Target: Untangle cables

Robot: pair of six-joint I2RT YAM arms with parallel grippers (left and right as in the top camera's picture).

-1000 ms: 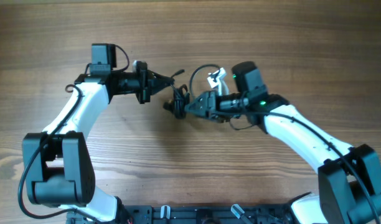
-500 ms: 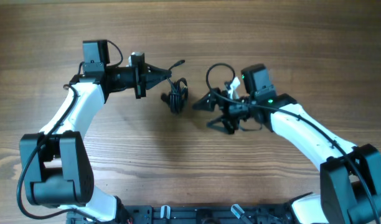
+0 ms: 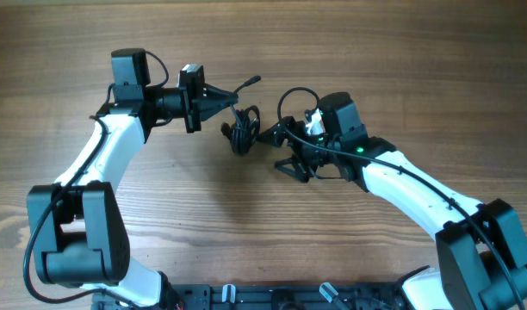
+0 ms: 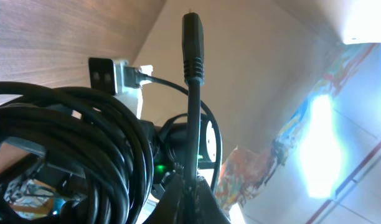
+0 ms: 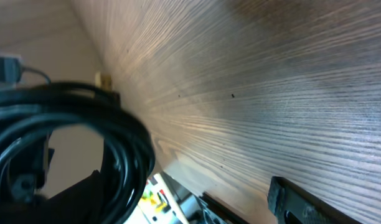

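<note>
The robot's right gripper has the coil in front of its fingertips, outside its fingers, so it should bring both fingers around the coil point(image 3: 241, 136) before the left gripper opens.
The cables point(image 3: 242, 131) form a small black coiled bunch that hangs in the air between the two arms. One strand runs from it up into my left gripper point(image 3: 222, 101), which is shut on that strand. Its plug end point(image 3: 251, 82) sticks out past the fingertips. In the left wrist view the plug end point(image 4: 192, 37) points upward from the shut gripper point(image 4: 192, 190), with the coil point(image 4: 72, 143) to the left. My right gripper point(image 3: 276, 151) stands open just right of the bunch. In the right wrist view the coil point(image 5: 72, 124) is in front of the fingertips.
The wooden table point(image 3: 246, 224) stretches beneath the bunch. The right arm's own wire point(image 3: 289, 96) loops above its wrist. A black rail point(image 3: 281, 297) runs along the table's near edge.
My right gripper has opened and let go of the bunch, drawn back to the right, then edged toward it again. The left gripper has risen slightly with the strand.
</note>
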